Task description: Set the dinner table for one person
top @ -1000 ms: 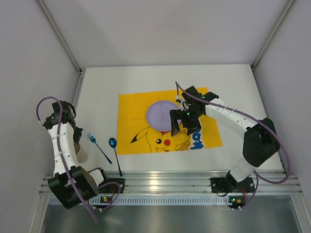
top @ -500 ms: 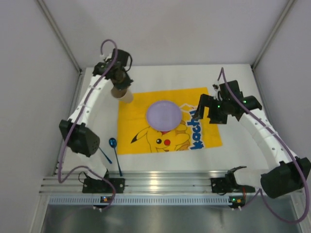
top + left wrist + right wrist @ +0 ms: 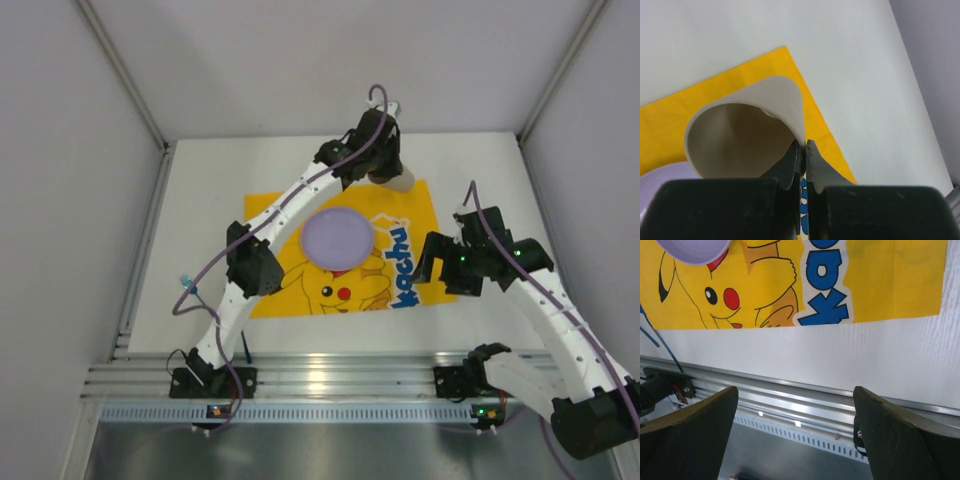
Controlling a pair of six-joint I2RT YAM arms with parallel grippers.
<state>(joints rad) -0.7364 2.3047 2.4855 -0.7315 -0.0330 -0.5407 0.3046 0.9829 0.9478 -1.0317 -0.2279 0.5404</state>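
Observation:
My left gripper keeps bringing the beige cup (image 3: 401, 180) down until its base stands flat on the mat's free corner (image 3: 402, 202) past the plate. The cup hangs over that corner with its opening up.
A beige cup (image 3: 393, 180) hangs tilted over the back right corner of the yellow Pikachu mat (image 3: 425, 215) on the white dinner table (image 3: 200, 200). My left gripper (image 3: 378, 160) is shut on it. In the left wrist view the fingers pinch the cup's (image 3: 740, 135) rim at the left gripper (image 3: 804, 146), with its mouth facing the camera. A purple plate (image 3: 338, 237) lies on the mat. My right gripper (image 3: 445, 272) hovers over the mat's right edge, open and holding nothing. In its own view the right gripper (image 3: 795, 410) spans the metal rail (image 3: 840, 365).
A blue fork (image 3: 187, 285) lies on the table at the near left. A spoon handle (image 3: 245, 345) shows beside the left arm, its bowl hidden. The metal rail (image 3: 330, 375) runs along the near edge. White walls enclose the other sides.
My left arm swung the cup from the near left, past the back left, to the mat's back right corner. My right arm drew back from the plate towards the mat's right edge.

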